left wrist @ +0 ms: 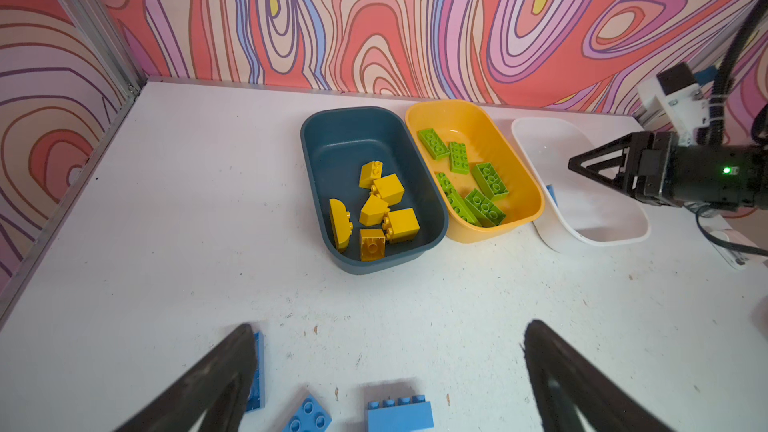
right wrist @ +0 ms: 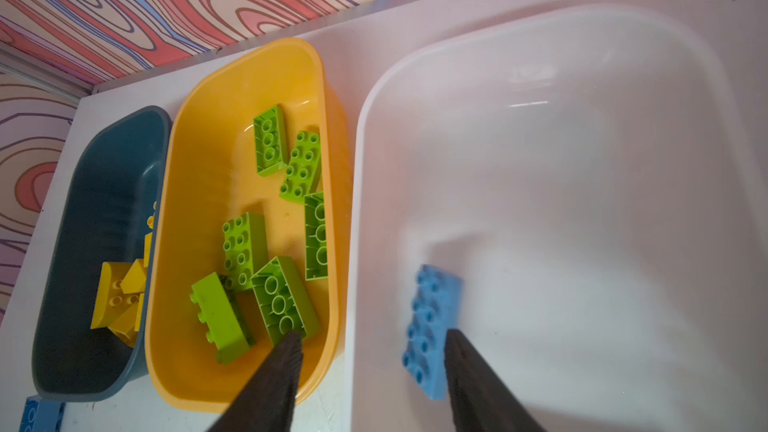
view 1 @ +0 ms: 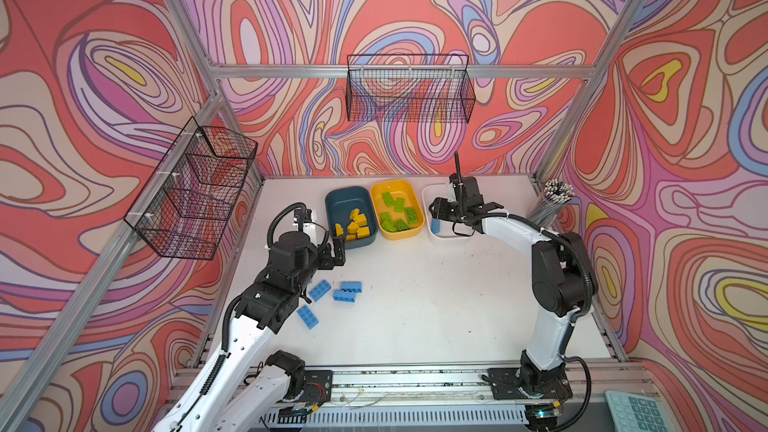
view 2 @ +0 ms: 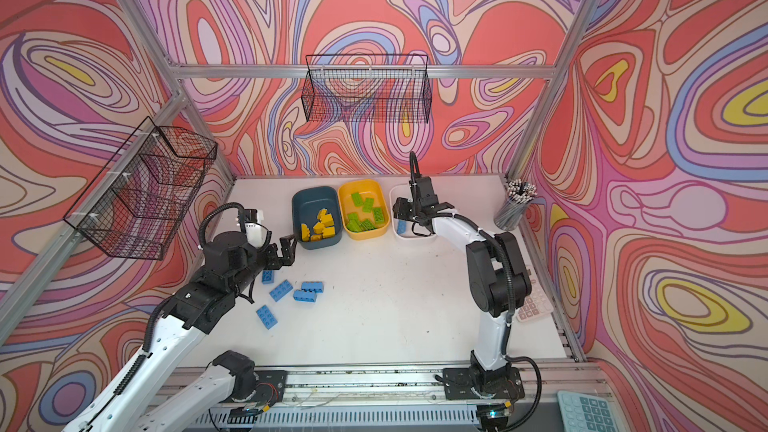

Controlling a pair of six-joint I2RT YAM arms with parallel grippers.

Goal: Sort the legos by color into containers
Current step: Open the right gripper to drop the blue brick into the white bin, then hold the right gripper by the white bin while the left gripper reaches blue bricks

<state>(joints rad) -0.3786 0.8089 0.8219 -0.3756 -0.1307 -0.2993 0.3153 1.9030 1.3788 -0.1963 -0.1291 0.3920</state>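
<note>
The loose blue legos [view 1: 344,296] are far from my right gripper, so it should retreat from the white tub [view 1: 445,230] while my left gripper grabs one and brings it over.
Three containers stand in a row at the back of the table in both top views. The teal tub [view 1: 347,199] holds several yellow legos [view 1: 355,224]. Several green legos [view 1: 397,213] lie in the yellow tub [view 1: 384,192]. In the white tub [right wrist: 582,160] lies one blue lego [right wrist: 432,317]. My right gripper [right wrist: 372,340] hangs open over the white tub's left edge, one finger beside that lego and not gripping it. Several blue legos [view 1: 320,289] lie loose on the table. My left gripper [left wrist: 388,332] is wide open and empty above them, in front of the teal tub.
Black wire baskets hang on the left wall [view 1: 195,193] and the back wall [view 1: 409,89]. A grey mesh pen cup [view 1: 548,205] stands at the back right corner. One calculator [view 2: 534,305] lies by the right arm, another [view 1: 636,409] off the front right.
</note>
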